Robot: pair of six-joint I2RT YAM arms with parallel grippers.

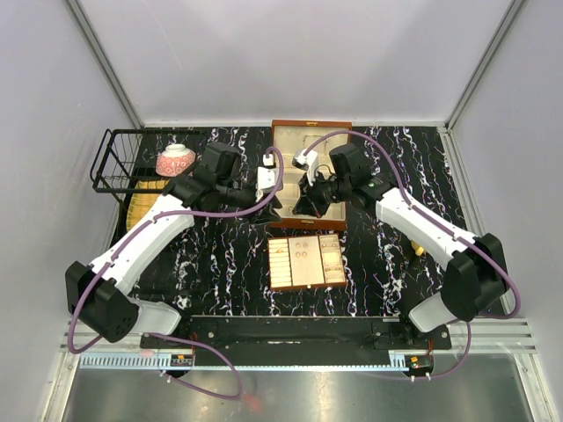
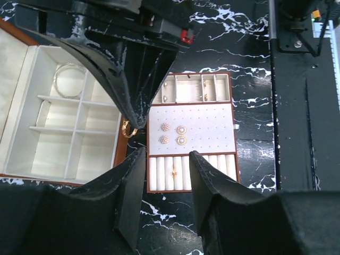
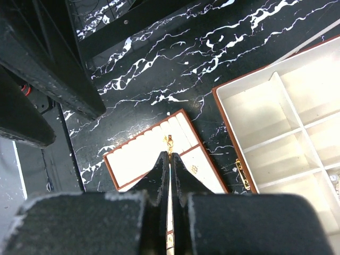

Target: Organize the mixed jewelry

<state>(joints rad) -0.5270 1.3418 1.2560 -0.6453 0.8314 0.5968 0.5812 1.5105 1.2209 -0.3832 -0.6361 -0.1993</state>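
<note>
My left gripper is the one closer to the tray's ring rolls (image 1: 280, 264), so it should take the ring (image 2: 127, 129) that sticks out of my right gripper's fingers.
The open brown jewelry box (image 1: 310, 132) stands at the back, its removable tray (image 1: 306, 283) on the marble in front of it. In the left wrist view a pale bangle (image 2: 68, 79) lies in a box compartment. Pearl and gold studs (image 2: 172, 134) sit on the tray's pad, a gold ring (image 2: 173, 171) in its rolls, and small pieces (image 2: 205, 96) in its top slots. My left gripper (image 2: 167, 159) hovers open and empty above the tray's ring rolls. My right gripper (image 3: 170, 154) is shut, high over the tray, and the ring (image 3: 170, 141) shows just past its tips.
A black wire basket (image 1: 119, 163) at the back left holds a red-patterned cup (image 1: 175, 160), with a yellow object (image 1: 145, 200) beside it. A small yellow item (image 1: 419, 250) lies on the marble under the right arm. The box's gold clasp (image 3: 241, 174) faces the tray.
</note>
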